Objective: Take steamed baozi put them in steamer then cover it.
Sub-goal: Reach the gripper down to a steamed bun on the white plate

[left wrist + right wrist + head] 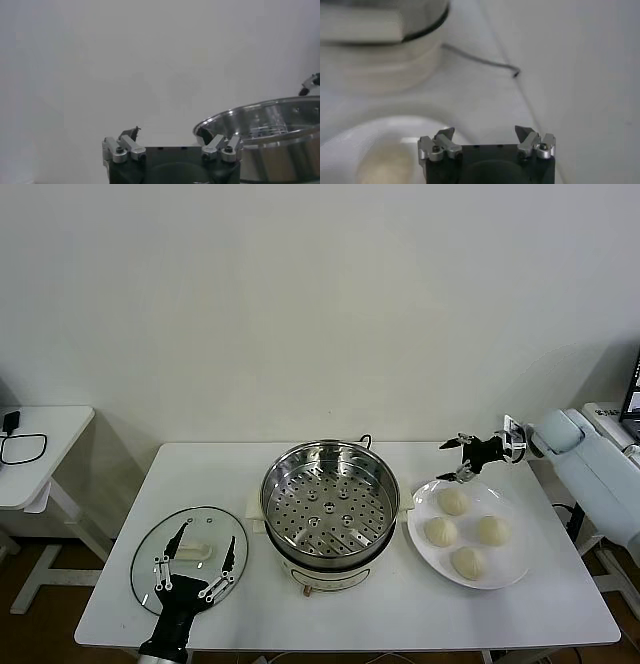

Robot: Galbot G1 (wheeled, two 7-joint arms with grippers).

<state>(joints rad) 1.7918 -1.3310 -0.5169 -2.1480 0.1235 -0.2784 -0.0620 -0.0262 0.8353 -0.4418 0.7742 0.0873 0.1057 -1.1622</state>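
Observation:
Clear gaps point(467, 530) lie between the steamed baozi on the white plate, so the farthest baozi point(453, 501) will come away by itself when I pick it up.
The steamer point(330, 499), a shiny steel pot with a perforated tray, stands uncovered at mid-table with nothing in it. Several off-white steamed baozi point(452, 501) lie on a white plate point(515, 556) to its right. My right gripper point(447, 461) hovers open over the plate's far left rim, just behind the farthest bun. In the right wrist view that gripper point(485, 132) holds nothing, with the plate point(365, 137) below it. My left gripper point(209, 535) stands open above the glass lid point(145, 559) at the front left. The left wrist view shows this gripper point(168, 132) empty, the steamer point(270, 135) beyond it.
A dark power cord point(480, 60) runs from the steamer's white base point(380, 55) toward the back wall. A small white side table point(40, 449) with a black cable stands off to the left. The lid's white handle point(195, 552) lies beneath my left gripper.

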